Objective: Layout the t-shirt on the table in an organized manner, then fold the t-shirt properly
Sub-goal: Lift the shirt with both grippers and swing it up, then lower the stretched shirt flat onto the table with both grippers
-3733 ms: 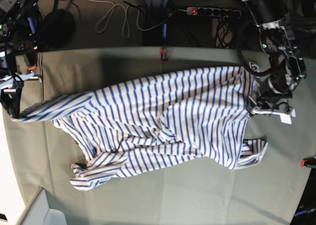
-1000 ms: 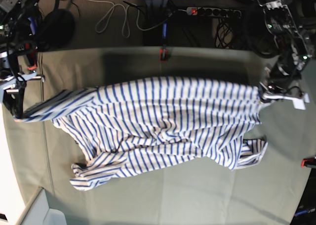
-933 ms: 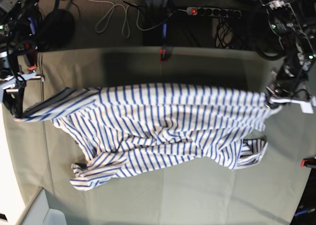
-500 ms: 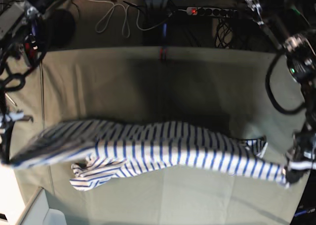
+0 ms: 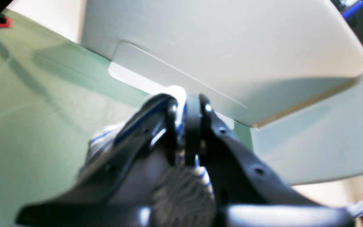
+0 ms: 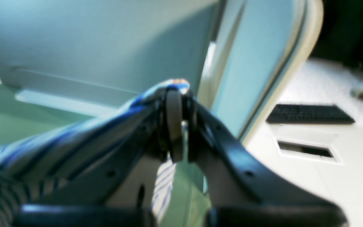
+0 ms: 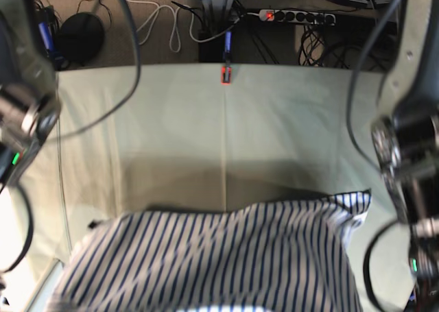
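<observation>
The t-shirt (image 7: pixel 206 257) hangs lifted over the far side of the table, so the robot's left gripper should swing toward the red clamp (image 7: pixel 226 75) together with the right gripper to spread the t-shirt flat.
The t-shirt (image 7: pixel 212 257), white with thin blue stripes, hangs spread wide across the bottom of the base view, lifted off the table (image 7: pixel 226 134). One corner still trails at the right (image 7: pixel 353 202). My left gripper (image 5: pixel 187 108) is shut on a bunched edge of the t-shirt (image 5: pixel 101 140). My right gripper (image 6: pixel 178 101) is shut on another edge of the t-shirt (image 6: pixel 2 154), which drapes over its left finger. Both arms loom large at the base view's sides; the grippers themselves lie below its bottom edge.
A red clamp (image 7: pixel 226 74) marks the table's far edge. Behind it lie a power strip (image 7: pixel 295 15), cables and a black round object (image 7: pixel 79 32). A white board (image 5: pixel 232 47) stands at the near edge. A keyboard (image 6: pixel 310 114) lies on a white desk.
The t-shirt went from lying stretched on the table to being raised and drawn toward the near edge. Both arms swept forward and up, close to the camera.
</observation>
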You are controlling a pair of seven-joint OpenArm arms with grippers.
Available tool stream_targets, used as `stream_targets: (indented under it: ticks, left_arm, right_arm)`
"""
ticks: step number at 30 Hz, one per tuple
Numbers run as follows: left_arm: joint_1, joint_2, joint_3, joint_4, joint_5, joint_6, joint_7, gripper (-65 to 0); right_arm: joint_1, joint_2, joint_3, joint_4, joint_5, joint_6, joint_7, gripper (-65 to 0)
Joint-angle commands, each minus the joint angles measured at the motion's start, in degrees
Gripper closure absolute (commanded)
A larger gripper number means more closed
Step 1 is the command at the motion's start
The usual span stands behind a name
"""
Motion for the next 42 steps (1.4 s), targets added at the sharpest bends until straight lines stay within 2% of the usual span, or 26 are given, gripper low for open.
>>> stream_targets:
  ticks: [1,5,8,13,19,21,23,26,30,39,42]
  left_arm:
    - [-5.7,-0.5,0.8,-2.7,-0.2,-0.2,-2.0,-0.1]
    - [-16.5,0.3,6.4,-15.1,-0.6,-0.2,-9.3,-0.1]
    - [-20.8,0.3,8.9,-19.0,-0.7,0.0,-12.9,-0.1]
    - [-20.8,1.7,9.6,-22.3,-0.2,0.1,-17.3,-0.1]
    - [-20.8,1.5,9.1,-20.1,-0.8,0.1,-17.3,-0.1]
    - [-20.8,1.3,9.0,-18.9,-0.8,0.1,-17.3,-0.1]
    - [-20.8,1.1,9.0,-16.3,-0.8,0.1,-15.4,-0.1]
    - [-20.2,0.0,8.2,-10.5,-0.8,0.1,-12.6,-0.2]
    - [-10.3,0.2,4.9,-1.9,-0.8,0.1,-10.0,-0.2]
    - [5.7,-0.2,-1.7,8.6,-0.8,0.1,-9.2,-0.2]
    - [10.3,-0.2,-5.1,12.9,-2.8,0.1,-3.7,-0.2]
  right_arm:
    - [5.7,1.4,0.0,-2.7,0.6,-0.9,3.2,0.0]
    - [19.9,4.1,-2.3,-20.3,-2.7,-0.9,10.0,0.0]
    - [28.8,5.6,-5.3,-29.5,-4.6,-0.9,15.0,0.0]
    - [28.8,6.6,-8.8,-41.0,-6.6,-0.9,22.2,0.0]
    - [28.8,6.7,-8.6,-39.9,-6.3,-1.0,22.7,0.0]
    - [28.8,7.7,-8.4,-39.5,-6.1,-1.0,22.7,0.0]
    - [28.8,9.3,-8.1,-38.0,-5.2,-1.0,22.7,0.0]
    - [28.8,10.0,-6.2,-32.8,-2.0,-1.0,20.6,0.0]
    - [19.7,10.4,-4.2,-23.8,0.5,-0.9,17.0,0.0]
    - [-7.3,7.5,-3.7,-1.5,6.4,-0.9,15.8,0.0]
    - [-16.0,7.2,-3.2,6.3,6.5,-0.9,15.8,0.0]
